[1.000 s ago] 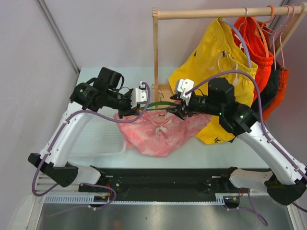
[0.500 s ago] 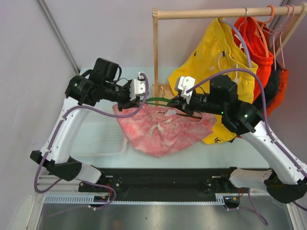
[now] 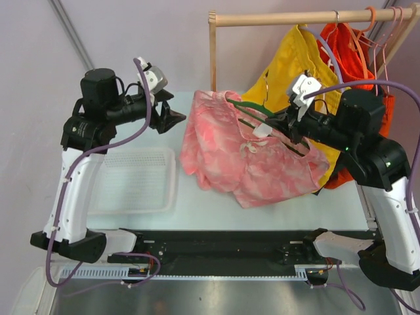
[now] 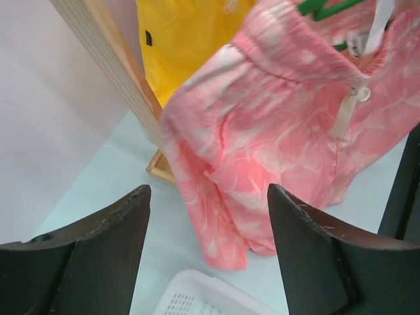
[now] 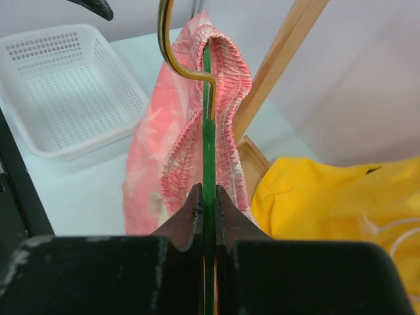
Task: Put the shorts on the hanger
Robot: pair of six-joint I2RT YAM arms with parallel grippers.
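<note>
Next, my left gripper turns the hook in line (image 3: 266, 86) before I hang the shorts, because the hook stands crooked (image 5: 170, 54) to the green hanger in my right gripper.
The pink mottled shorts (image 3: 243, 157) hang by their waistband over the green hanger (image 3: 253, 109), raised above the table in front of the rack. My right gripper (image 3: 281, 125) is shut on the hanger's green body. In the right wrist view the green hanger (image 5: 207, 131) runs straight out between my shut right gripper (image 5: 207, 191), with the shorts' elastic waistband (image 5: 226, 62) on both sides of it. My left gripper (image 3: 172, 118) is open, left of the shorts and apart from them. In the left wrist view the left gripper (image 4: 209, 190) holds nothing and faces the shorts (image 4: 282, 131).
A white basket (image 3: 134, 180) sits on the table at the left. The wooden rack post (image 3: 213, 65) stands just behind the shorts. Its rail (image 3: 295, 18) carries yellow shorts (image 3: 298, 65), orange-red shorts (image 3: 348, 72) and further hangers (image 3: 384, 39) at the right.
The left gripper has opened, let go of the shorts and drawn back to the left. The right arm has lifted the hanger, with the shorts on it, up and to the right.
</note>
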